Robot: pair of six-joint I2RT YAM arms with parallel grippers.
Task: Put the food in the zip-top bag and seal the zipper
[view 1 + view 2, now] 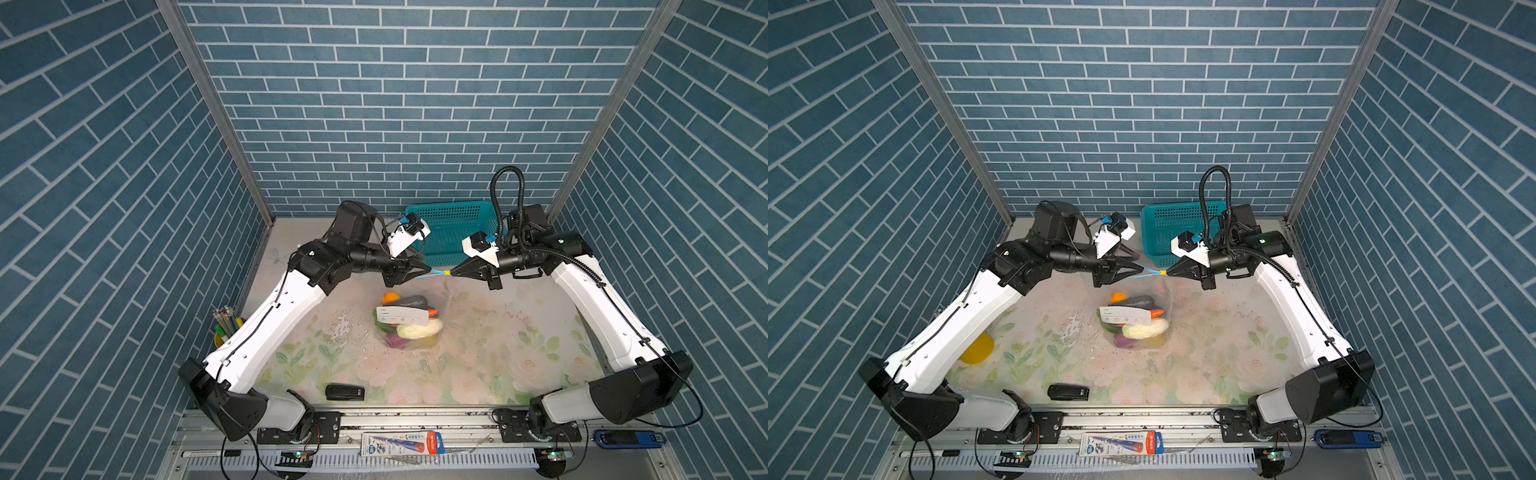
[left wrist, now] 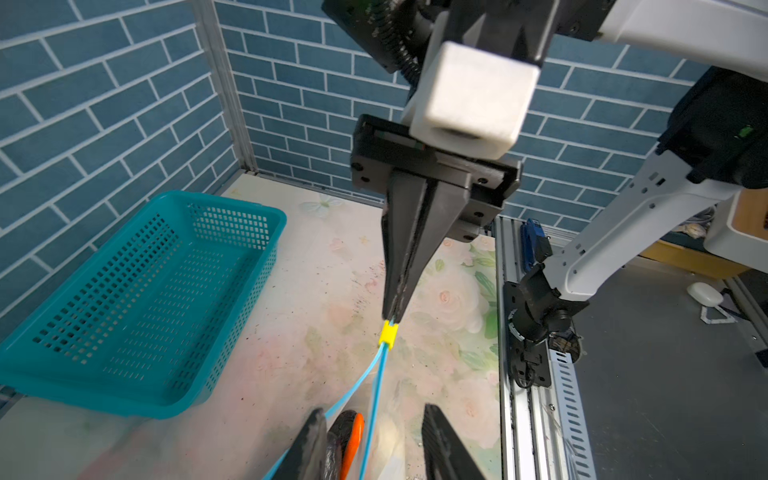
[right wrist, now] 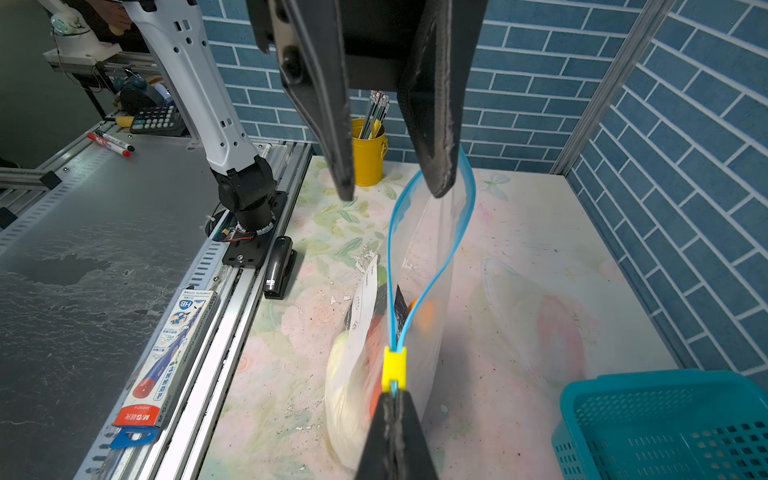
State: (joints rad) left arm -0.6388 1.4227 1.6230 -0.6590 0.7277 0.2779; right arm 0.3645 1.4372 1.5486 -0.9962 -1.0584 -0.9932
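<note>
My left gripper keeps moving along the zipper until its open fingers are around the yellow slider (image 1: 1163, 272), as my right gripper holds the zipper's end (image 2: 391, 321) beside the slider.
The clear zip-top bag (image 1: 441, 297) hangs between my two grippers, its bottom resting on the floral table. The food (image 1: 417, 329) lies inside it: white, orange, dark and purple pieces behind a white label. My right gripper (image 3: 392, 395) is shut on the end of the light-blue zipper (image 3: 390, 270), right beside the yellow slider (image 3: 394, 368). The zipper's two strips part just past the slider, so the bag's mouth gapes. My left gripper (image 2: 374, 415) is open. One of its fingers (image 3: 436, 166) passes over a strip of the looped mouth. In both top views the grippers nearly meet tip to tip.
A teal perforated basket (image 1: 453, 232) stands at the back behind the grippers. A yellow pencil cup (image 3: 368, 153) sits at the left table edge. A black stapler (image 1: 345, 392) lies near the front edge. A pencil packet (image 1: 403, 442) rests on the front rail.
</note>
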